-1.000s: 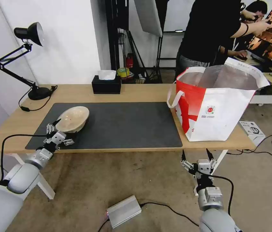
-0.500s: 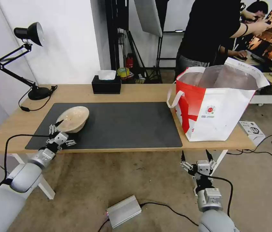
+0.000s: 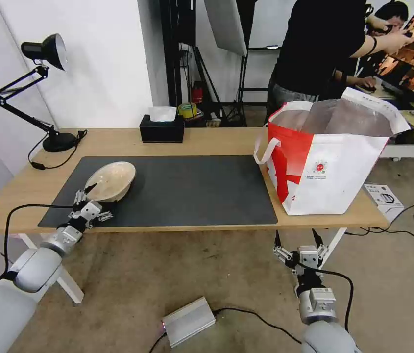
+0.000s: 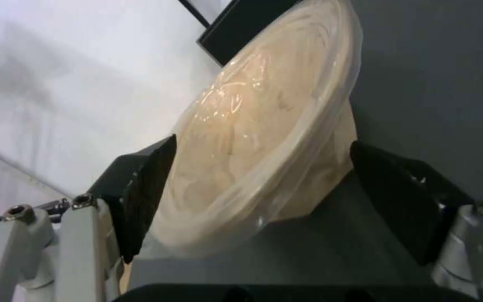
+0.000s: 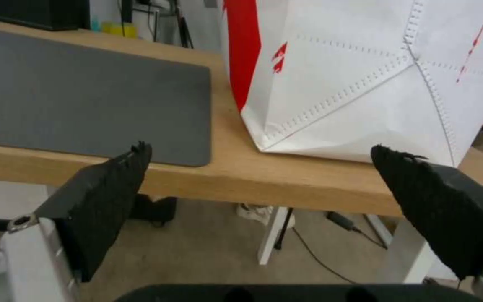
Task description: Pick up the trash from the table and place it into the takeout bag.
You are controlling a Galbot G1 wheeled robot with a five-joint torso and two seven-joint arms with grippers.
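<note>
The beige bowl has clear plastic lining it and hanging over its rim, so the plastic should stay nested and come along when the robot lifts the bowl.
A soiled beige shallow bowl (image 3: 112,180) (image 4: 264,126) rests upright on the dark grey mat (image 3: 192,191) at the table's (image 3: 216,139) left. My left gripper (image 3: 84,192) (image 4: 262,142) is open, with its jaws standing on either side of the bowl's near rim. One finger (image 4: 141,197) lies against the rim, and the other finger (image 4: 398,201) stands a little off it. The white-and-red takeout bag (image 3: 329,166) (image 5: 364,75) stands open on the table's right end. My right gripper (image 3: 297,235) (image 5: 258,151) hangs open and holds nothing, below the table's front edge near the bag.
A black tissue box (image 3: 161,128) and a black desk lamp (image 3: 45,54) stand along the table's far side. A person (image 3: 319,49) stands behind the bag. On the floor lie a grey box (image 3: 188,321) with cables and a white box (image 3: 383,196).
My left gripper has crept slightly farther in around the bowl's rim. My right gripper has sunk a little lower below the table edge.
</note>
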